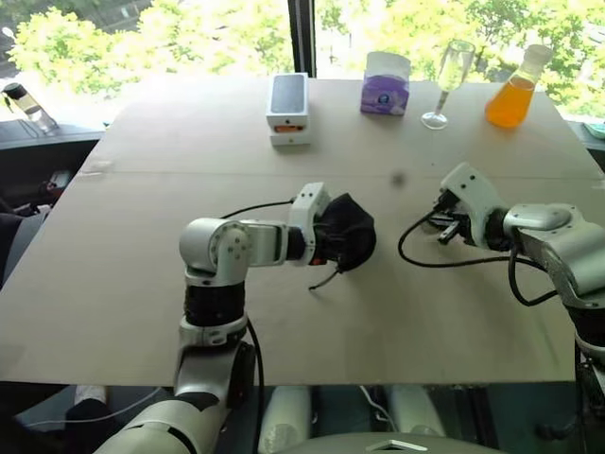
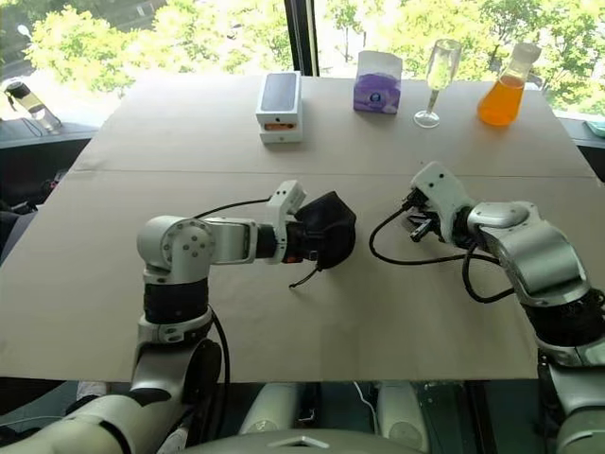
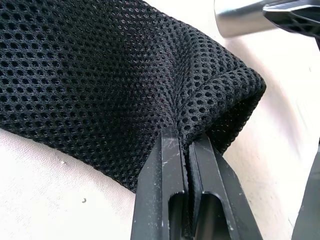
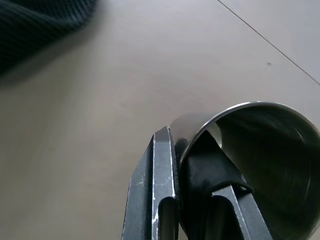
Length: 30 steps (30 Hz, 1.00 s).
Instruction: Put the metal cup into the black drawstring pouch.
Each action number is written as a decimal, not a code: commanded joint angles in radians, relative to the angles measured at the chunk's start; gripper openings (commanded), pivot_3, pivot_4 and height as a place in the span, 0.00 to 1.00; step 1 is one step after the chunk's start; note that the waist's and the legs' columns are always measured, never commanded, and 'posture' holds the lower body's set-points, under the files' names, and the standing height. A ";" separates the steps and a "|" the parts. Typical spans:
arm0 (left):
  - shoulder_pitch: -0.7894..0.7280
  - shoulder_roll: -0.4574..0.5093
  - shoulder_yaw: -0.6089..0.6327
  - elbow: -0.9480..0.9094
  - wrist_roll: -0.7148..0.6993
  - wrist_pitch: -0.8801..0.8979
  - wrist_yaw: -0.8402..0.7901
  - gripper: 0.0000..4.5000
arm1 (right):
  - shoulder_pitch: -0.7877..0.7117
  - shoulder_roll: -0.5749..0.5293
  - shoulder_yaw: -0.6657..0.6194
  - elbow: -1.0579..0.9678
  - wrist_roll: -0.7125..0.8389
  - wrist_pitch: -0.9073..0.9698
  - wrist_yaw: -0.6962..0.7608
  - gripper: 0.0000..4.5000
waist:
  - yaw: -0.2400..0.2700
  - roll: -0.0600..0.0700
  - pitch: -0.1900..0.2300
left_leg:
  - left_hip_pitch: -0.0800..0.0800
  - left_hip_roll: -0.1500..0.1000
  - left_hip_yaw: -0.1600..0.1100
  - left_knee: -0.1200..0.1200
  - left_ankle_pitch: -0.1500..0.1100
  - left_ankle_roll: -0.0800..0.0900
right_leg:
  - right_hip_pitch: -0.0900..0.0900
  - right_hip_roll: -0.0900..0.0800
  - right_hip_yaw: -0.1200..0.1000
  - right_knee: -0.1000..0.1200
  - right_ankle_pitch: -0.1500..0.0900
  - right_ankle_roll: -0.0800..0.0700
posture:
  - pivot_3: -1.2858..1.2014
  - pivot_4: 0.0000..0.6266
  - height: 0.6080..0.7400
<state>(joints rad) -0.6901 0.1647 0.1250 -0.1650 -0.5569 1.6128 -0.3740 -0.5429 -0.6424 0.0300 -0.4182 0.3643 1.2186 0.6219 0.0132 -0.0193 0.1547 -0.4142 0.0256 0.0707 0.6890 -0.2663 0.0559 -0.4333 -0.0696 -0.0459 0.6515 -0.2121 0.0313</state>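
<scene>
The metal cup's base point(image 3: 223, 22) faces past the black pouch, so my right gripper must swing around and point it into the pouch's opening point(image 3: 231, 124) before pushing the cup in.
The black drawstring pouch point(image 1: 346, 232) is a mesh bag held just above the middle of the table, with its cord hanging below. My left gripper point(image 3: 186, 141) is shut on a fold of its edge. The metal cup point(image 4: 272, 165) lies tipped in my right gripper point(image 4: 183, 142), its open mouth facing the wrist camera. That gripper is shut on the cup's rim, with one finger inside and one outside. My right gripper point(image 1: 447, 225) hangs over the table to the right of the pouch, a short gap apart. In the left wrist view the cup's steel side point(image 3: 240, 17) shows beyond the pouch.
Along the far edge of the table point(image 1: 142, 284) stand a white box with a phone picture point(image 1: 288, 109), a purple tissue pack point(image 1: 386, 85), a tall glass flute point(image 1: 449, 80) and a flask of orange liquid point(image 1: 513, 93). A black cable loops beside the right wrist point(image 1: 416, 251).
</scene>
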 commanded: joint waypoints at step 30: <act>-0.184 0.005 0.017 0.169 -0.087 0.002 -0.037 0.00 | 0.398 0.563 -0.227 -0.215 0.402 -0.169 -0.259 0.00 | -0.003 0.000 0.000 | 0.001 -0.002 -0.001 -0.001 -0.001 0.001 | 0.000 -0.001 -0.003 0.001 0.000 0.000 | 0.52 0.24 0.98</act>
<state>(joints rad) -0.8404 0.1739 0.1455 0.0284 -0.5908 1.6119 -0.3888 -0.1473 -0.0855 -0.2118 -0.6382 0.7772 1.0942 0.3795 0.0097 -0.0189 0.1547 -0.4134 0.0234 0.0695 0.6881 -0.2665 0.0563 -0.4329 -0.0705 -0.0495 0.6523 -0.2123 0.0317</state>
